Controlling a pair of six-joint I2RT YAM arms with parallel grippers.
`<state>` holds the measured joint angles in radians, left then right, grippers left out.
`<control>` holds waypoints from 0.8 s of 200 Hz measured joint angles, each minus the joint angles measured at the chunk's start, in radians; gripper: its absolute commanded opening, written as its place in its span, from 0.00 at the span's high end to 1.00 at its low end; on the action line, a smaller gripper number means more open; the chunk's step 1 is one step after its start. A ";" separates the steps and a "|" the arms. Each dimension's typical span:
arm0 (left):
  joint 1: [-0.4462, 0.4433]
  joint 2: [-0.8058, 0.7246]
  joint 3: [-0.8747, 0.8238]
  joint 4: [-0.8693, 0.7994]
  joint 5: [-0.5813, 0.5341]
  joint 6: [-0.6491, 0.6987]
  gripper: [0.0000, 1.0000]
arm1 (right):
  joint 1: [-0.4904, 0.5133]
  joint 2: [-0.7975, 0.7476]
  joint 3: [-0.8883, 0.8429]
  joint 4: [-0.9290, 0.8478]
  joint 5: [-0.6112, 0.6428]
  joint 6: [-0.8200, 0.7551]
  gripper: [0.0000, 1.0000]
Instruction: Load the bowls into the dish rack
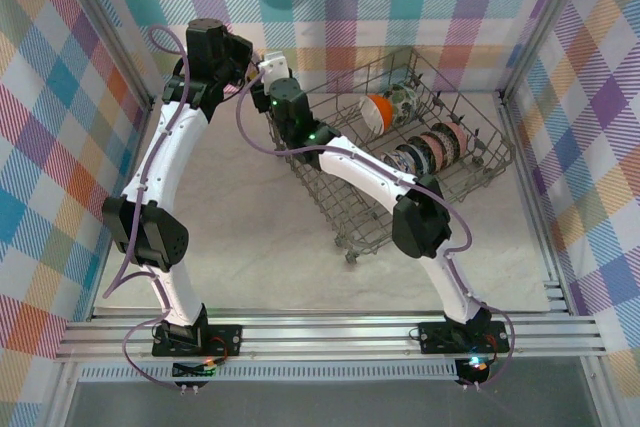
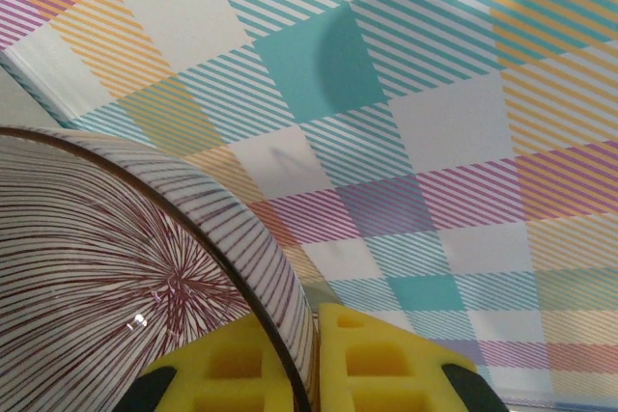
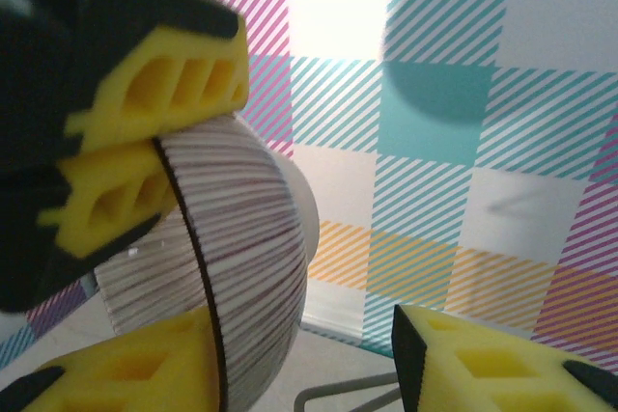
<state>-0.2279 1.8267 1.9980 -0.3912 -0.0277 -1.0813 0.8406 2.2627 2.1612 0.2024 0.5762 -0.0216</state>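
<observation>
My left gripper is gripping the maroon-lined bowl's rim (image 2: pixel 253 298) outside the rack, so my right gripper should close on the bowl's side (image 3: pixel 256 320) before my left gripper moves away.
A white bowl with fine maroon lines (image 2: pixel 116 267) hangs in the air left of the dish rack (image 1: pixel 492 162), near the back wall. My left gripper (image 2: pixel 314 354) is shut on its rim, one yellow pad inside and one outside. In the top view this bowl (image 1: pixel 270 66) sits between the two wrists. My right gripper (image 3: pixel 304 354) is open around the same bowl (image 3: pixel 241 238): its left pad (image 3: pixel 126 373) is against the inside, its right pad (image 3: pixel 483 364) is apart from the outer wall. The left gripper (image 3: pixel 159 142) grips the rim above. Several bowls stand in the rack, among them an orange one (image 1: pixel 378 112).
The rack stands at the right back of the table, and my right forearm (image 1: pixel 350 162) crosses over its left corner. A grey rack wire (image 3: pixel 338 395) shows just below the right jaws. Checked walls close off the back and both sides.
</observation>
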 measured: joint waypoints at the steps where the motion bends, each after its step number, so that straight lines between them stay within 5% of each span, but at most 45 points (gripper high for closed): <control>1: 0.000 0.000 0.000 0.000 0.000 0.000 1.00 | 0.000 0.001 0.001 0.000 0.000 0.000 0.52; 71: -0.001 0.000 0.000 0.002 -0.001 -0.019 1.00 | 0.012 0.091 0.122 0.014 0.081 -0.008 0.66; 160: -0.013 0.003 0.000 0.030 0.024 -0.060 0.85 | 0.013 0.109 0.144 0.053 0.158 -0.092 0.91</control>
<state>-0.2409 1.8294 1.9980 -0.3611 -0.0040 -1.1412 0.8539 2.3714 2.3054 0.2554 0.7338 -0.1135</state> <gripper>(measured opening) 0.131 0.141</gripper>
